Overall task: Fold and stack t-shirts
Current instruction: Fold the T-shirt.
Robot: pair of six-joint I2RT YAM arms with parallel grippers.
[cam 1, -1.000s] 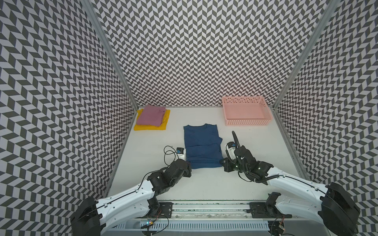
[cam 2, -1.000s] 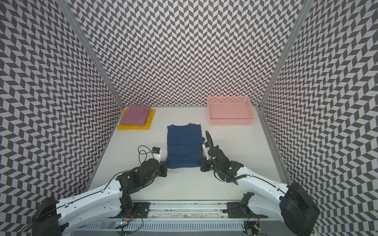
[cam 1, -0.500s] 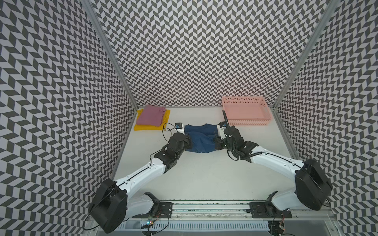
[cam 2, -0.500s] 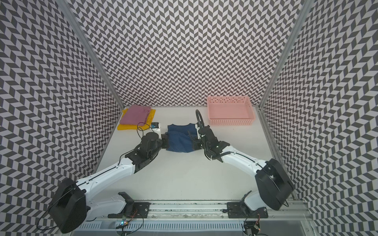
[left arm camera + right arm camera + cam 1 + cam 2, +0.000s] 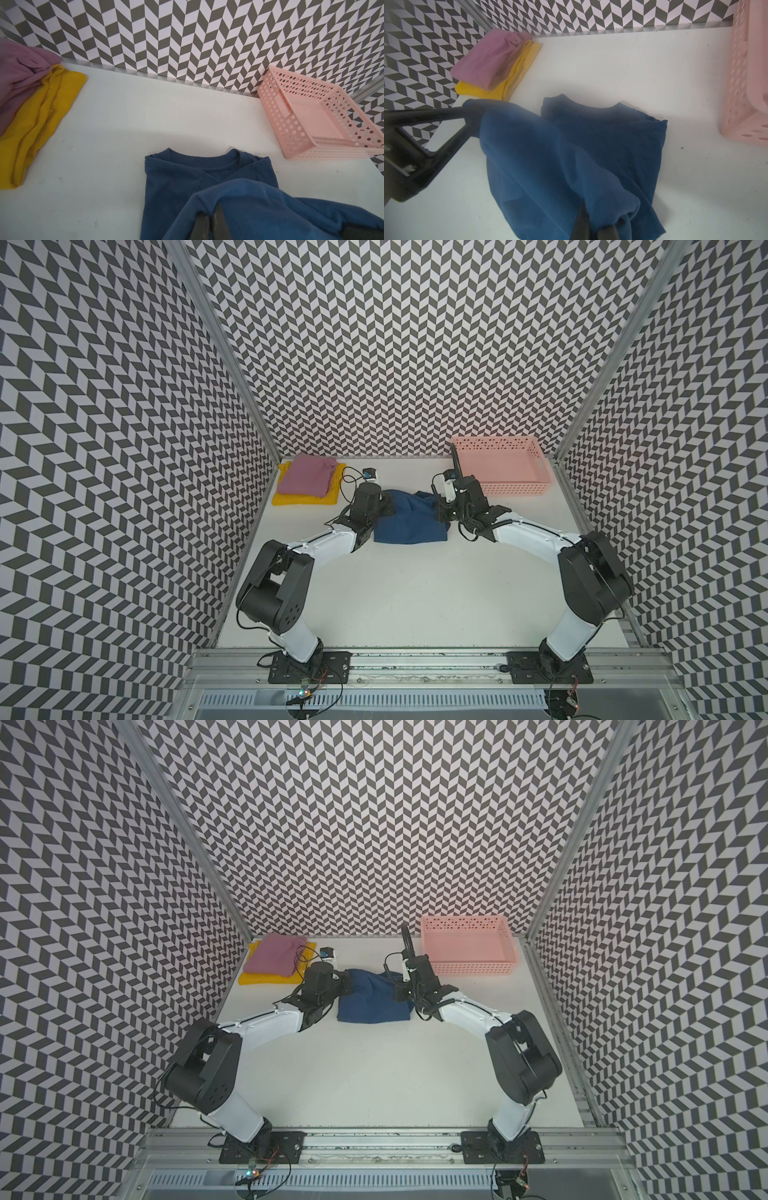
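My grippers are holding both hem corners over the flat collar half (image 5: 628, 146). My right gripper should keep going toward the navy t-shirt's collar (image 5: 592, 111) and let go of the hem short of the collar.
The navy t-shirt (image 5: 409, 522) (image 5: 372, 1002) lies mid-table with its near half lifted and doubled over toward the collar (image 5: 203, 160). My left gripper (image 5: 384, 506) (image 5: 212, 216) is shut on the shirt's left hem corner. At the right corner, my right gripper (image 5: 436, 510) (image 5: 593, 224) is shut on the hem, with cloth bunched over its fingers. Both hold the fold a little above the lower layer (image 5: 612, 135). At the back left, the mauve t-shirt (image 5: 307, 475) (image 5: 274, 957) lies folded on the folded yellow t-shirt (image 5: 303, 498) (image 5: 266, 978).
A pink perforated basket (image 5: 503, 489) (image 5: 469, 968) stands at the back right, close behind my right wrist. A small blue-and-white device (image 5: 369, 475) with a cable is mounted on my left wrist. Patterned walls close in three sides.
Both grippers have carried the navy shirt's near hem from the front of the table toward the back wall, doubling the shirt over. Both arms now stretch far forward.
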